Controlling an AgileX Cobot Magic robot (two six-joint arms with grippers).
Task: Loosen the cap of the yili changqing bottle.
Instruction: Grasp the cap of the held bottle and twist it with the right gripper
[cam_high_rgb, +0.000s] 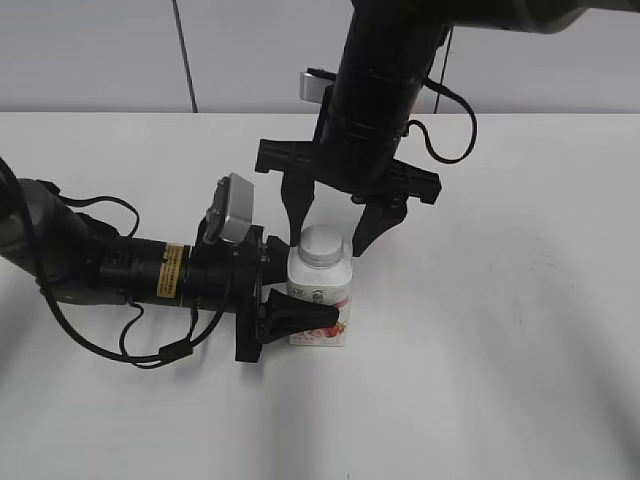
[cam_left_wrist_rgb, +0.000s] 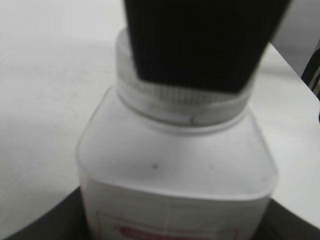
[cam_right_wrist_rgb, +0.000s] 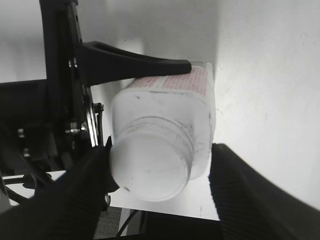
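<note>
My gripper is about to twist the white cap (cam_high_rgb: 322, 243) sitting low over the neck of the clamped bottle (cam_high_rgb: 321, 263), so the cap will turn in place and stay seated.
The yili changqing bottle (cam_high_rgb: 322, 300) stands upright on the white table, with its pink-red label low on the body. Its white cap (cam_high_rgb: 322, 245) is on the neck. My left gripper (cam_high_rgb: 292, 315) reaches in from the left and is shut on the bottle's body. My right gripper (cam_high_rgb: 330, 238) hangs from above, open, with one finger on each side of the cap. In the right wrist view the cap (cam_right_wrist_rgb: 150, 170) sits between the fingers (cam_right_wrist_rgb: 160, 197); the left finger is at its edge and the right finger stands apart. The left wrist view shows the bottle's shoulder (cam_left_wrist_rgb: 175, 165) and the ribbed cap (cam_left_wrist_rgb: 185, 105), partly hidden by a black finger.
The white table (cam_high_rgb: 500, 350) spreads around the bottle. The left arm and its cables (cam_high_rgb: 100, 265) lie across the table's left side. A grey wall (cam_high_rgb: 100, 50) runs behind the table.
</note>
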